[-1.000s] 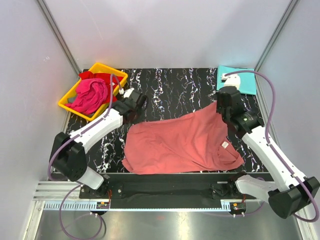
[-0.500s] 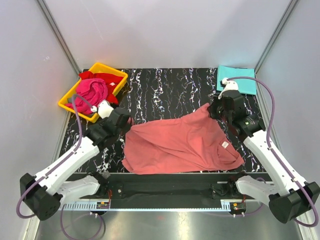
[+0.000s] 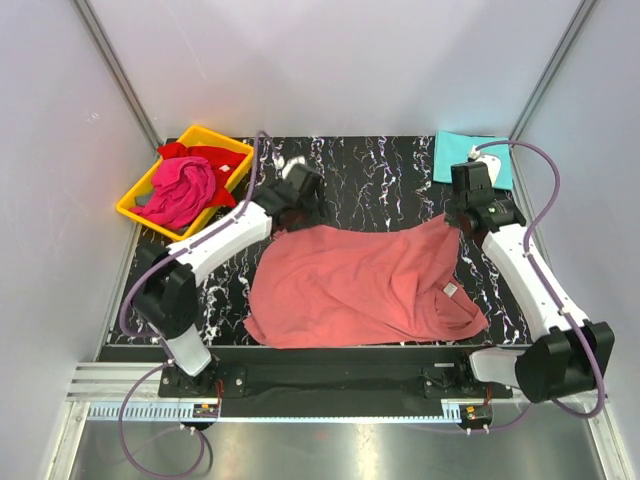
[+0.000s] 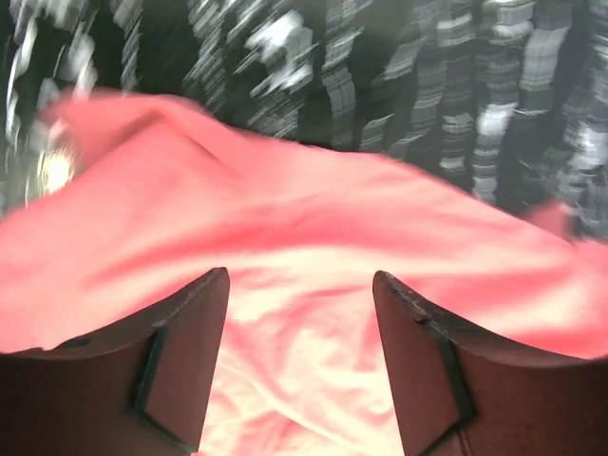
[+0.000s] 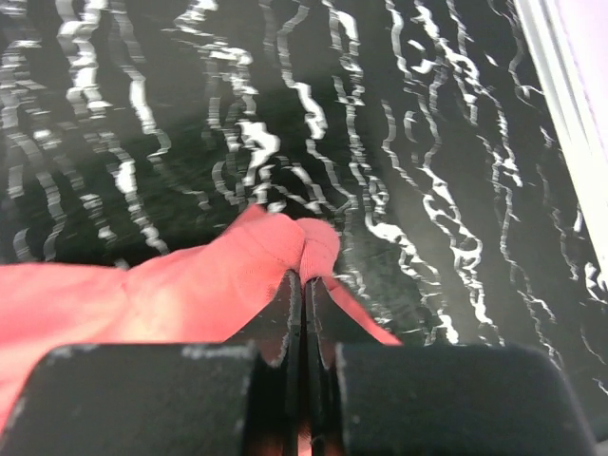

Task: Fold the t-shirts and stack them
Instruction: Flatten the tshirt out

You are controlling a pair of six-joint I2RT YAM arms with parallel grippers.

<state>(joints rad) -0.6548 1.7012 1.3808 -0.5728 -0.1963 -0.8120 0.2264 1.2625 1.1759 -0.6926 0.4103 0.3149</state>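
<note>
A far corner of the rumpled salmon-pink t-shirt is held by my right gripper alone, so my left gripper should grab the other far corner before both grippers lift the t-shirt.
A salmon-pink t-shirt lies spread across the middle of the black marbled table. My right gripper is shut on its far right corner, and the pinched fold bulges just past the closed fingertips. Over the shirt's far left edge my left gripper hangs open, its dark fingers wide apart with only pink cloth beneath them. A folded turquoise t-shirt lies at the back right. A crumpled magenta t-shirt and a red one fill the tray.
The yellow plastic tray sits at the back left corner of the table. Pale walls and metal posts close in the left, right and back sides. The arms' bases stand on a rail along the near edge.
My left arm swung from beside the tray to the shirt's far left edge and its jaws opened. My right gripper pulled its corner a little to the right.
</note>
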